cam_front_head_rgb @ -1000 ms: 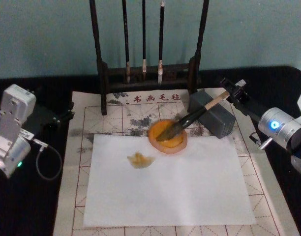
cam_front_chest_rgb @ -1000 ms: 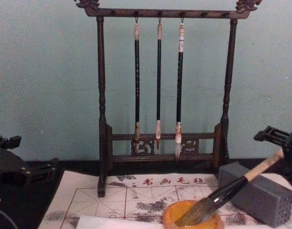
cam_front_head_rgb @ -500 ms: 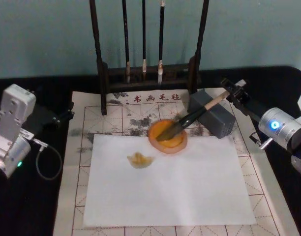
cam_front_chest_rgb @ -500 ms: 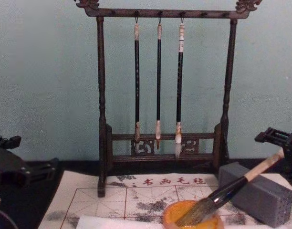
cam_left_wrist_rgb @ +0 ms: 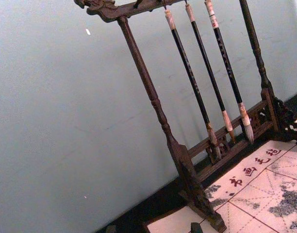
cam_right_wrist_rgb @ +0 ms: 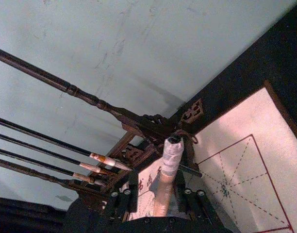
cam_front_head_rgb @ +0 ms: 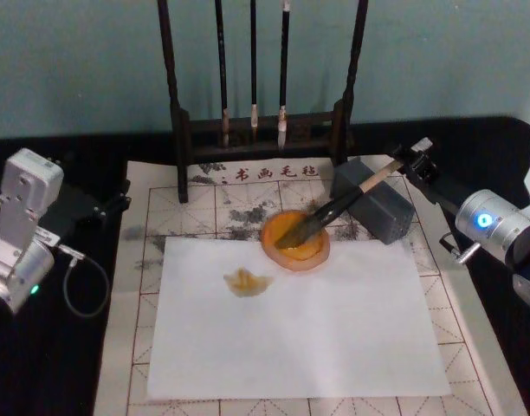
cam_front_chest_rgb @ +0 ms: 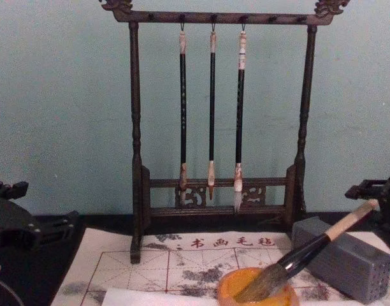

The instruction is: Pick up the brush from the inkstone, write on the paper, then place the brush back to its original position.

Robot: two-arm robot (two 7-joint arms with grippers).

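Observation:
A brown loop curves out from the brush's white-wrapped top end [cam_right_wrist_rgb: 173,149], so the loop [cam_right_wrist_rgb: 191,136] will still stick out sideways when the robot lifts the brush upright.
The brush [cam_front_head_rgb: 334,206] lies slanted, its bristles in the orange inkstone [cam_front_head_rgb: 291,257] and its tan handle leaning on a grey block [cam_front_head_rgb: 384,215]. The white paper [cam_front_head_rgb: 317,329] in front of the inkstone bears a small yellow-brown mark [cam_front_head_rgb: 246,280]. My right gripper [cam_front_head_rgb: 414,159] is at the brush's white-wrapped top end [cam_right_wrist_rgb: 171,155], closing, with a finger on each side of the handle. From the chest, the brush [cam_front_chest_rgb: 303,252] rises from the inkstone [cam_front_chest_rgb: 230,288] toward that gripper [cam_front_chest_rgb: 375,189]. My left gripper [cam_front_head_rgb: 109,206] is parked at the left, open.
A dark wooden rack [cam_front_head_rgb: 256,130] with three thin hanging brushes [cam_front_chest_rgb: 211,108] stands at the back. A gridded felt mat [cam_front_head_rgb: 135,286] lies under the paper on the black table. A cable [cam_front_head_rgb: 83,286] loops beside the left arm.
My right gripper has begun to close at the handle's top end. The brush stays put in the inkstone. The left arm has not moved.

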